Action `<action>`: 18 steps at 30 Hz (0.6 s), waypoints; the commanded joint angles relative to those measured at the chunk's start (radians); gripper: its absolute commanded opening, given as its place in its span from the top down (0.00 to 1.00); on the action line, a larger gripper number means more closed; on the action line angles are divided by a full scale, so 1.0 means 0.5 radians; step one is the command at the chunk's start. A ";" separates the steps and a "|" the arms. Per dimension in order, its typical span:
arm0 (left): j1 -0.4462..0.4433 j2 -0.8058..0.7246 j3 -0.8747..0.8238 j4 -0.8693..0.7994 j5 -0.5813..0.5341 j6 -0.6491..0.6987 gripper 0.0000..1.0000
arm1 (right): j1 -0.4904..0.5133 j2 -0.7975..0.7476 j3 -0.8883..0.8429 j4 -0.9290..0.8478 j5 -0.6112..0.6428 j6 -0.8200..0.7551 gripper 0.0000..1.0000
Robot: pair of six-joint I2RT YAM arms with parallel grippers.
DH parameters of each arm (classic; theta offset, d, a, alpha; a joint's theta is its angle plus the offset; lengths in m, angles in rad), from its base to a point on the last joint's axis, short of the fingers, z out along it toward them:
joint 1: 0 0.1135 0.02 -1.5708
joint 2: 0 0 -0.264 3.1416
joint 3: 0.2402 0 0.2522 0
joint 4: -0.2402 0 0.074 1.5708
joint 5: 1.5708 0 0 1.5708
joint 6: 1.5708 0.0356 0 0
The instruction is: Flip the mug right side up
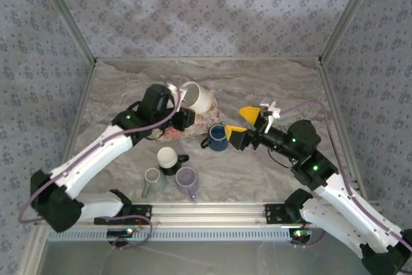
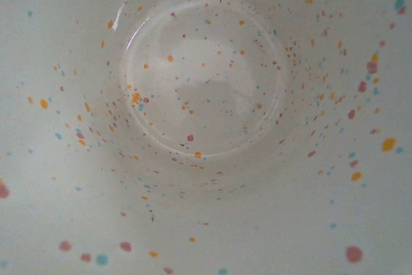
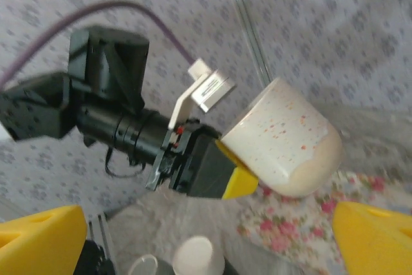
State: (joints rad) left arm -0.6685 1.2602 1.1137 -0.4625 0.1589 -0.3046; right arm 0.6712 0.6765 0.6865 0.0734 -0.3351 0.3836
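Note:
I should keep turning and lowering the white speckled mug's base [image 3: 317, 167], which slants down toward the floral tray [image 1: 205, 120], with my left gripper until the base sits flat there.
A white speckled mug [image 1: 198, 98] hangs tilted on its side above a floral tray [image 1: 196, 127], with my left gripper [image 1: 183, 106] shut on the mug's rim. The right wrist view shows the mug [image 3: 283, 138] with its base pointing down and to the right, and a yellow finger of the left gripper [image 3: 235, 176] against its wall. The mug's speckled inside and round bottom [image 2: 205, 75] face the left wrist camera. My right gripper [image 1: 243, 125] stands open to the right of the mug, beside a blue mug [image 1: 217, 138], with nothing between its fingers [image 3: 38, 239].
Near the front stand a white mug with a black handle [image 1: 168, 158], bottom up, a grey mug [image 1: 153, 181] and a lavender mug [image 1: 187, 180]. Patterned walls close the back and both sides. The metal rail [image 1: 206, 210] runs along the near edge.

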 commanded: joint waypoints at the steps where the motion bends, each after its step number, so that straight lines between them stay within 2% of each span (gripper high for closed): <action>1: -0.010 0.118 0.186 -0.056 -0.397 0.222 1.00 | 0.047 0.038 0.086 -0.250 0.119 -0.093 0.00; 6: -0.005 0.355 0.288 -0.078 -0.590 0.235 1.00 | 0.098 0.037 0.052 -0.235 0.162 -0.095 0.00; 11: 0.054 0.610 0.408 -0.069 -0.598 0.299 1.00 | 0.123 0.054 0.022 -0.218 0.206 -0.101 0.00; 18: 0.140 0.890 0.489 -0.050 -0.687 0.242 1.00 | 0.142 0.079 0.021 -0.240 0.197 -0.094 0.00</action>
State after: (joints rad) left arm -0.6075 1.6920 1.2945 -0.5476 -0.1249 -0.1837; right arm 0.7341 0.7128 0.6910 -0.0326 -0.2493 0.3496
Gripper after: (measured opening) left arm 0.201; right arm 0.998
